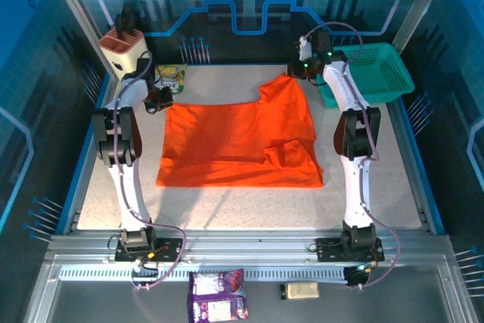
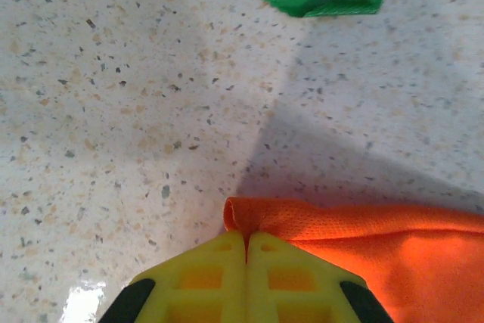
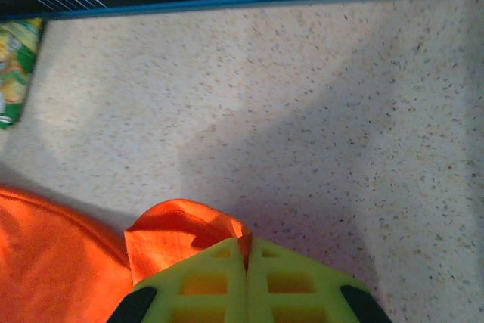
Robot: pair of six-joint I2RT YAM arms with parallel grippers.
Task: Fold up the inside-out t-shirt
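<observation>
Both grippers are pinching the t-shirt's far corners (image 1: 285,82), so I should keep moving my right gripper toward the bunched fold (image 1: 289,153) and let go once the far edge lies folded over.
The inside-out t-shirt (image 1: 238,145) is bright orange and lies spread on the speckled table (image 1: 227,206), with a bunched fold near its right front corner. My left gripper (image 1: 160,100) is at the shirt's far left corner, shut on the cloth. In the left wrist view its yellow fingers (image 2: 219,270) pinch the orange corner (image 2: 257,218). My right gripper (image 1: 299,69) is at the far right corner, which is lifted into a peak. There its yellow fingers (image 3: 227,277) are shut on a small orange fold (image 3: 178,236).
A teal mesh basket (image 1: 374,73) stands at the back right beside the right arm. A green snack packet (image 1: 172,75) lies at the back left, near a beige holder (image 1: 122,47). A purple packet and a small tan block (image 1: 218,295) lie beyond the front rail.
</observation>
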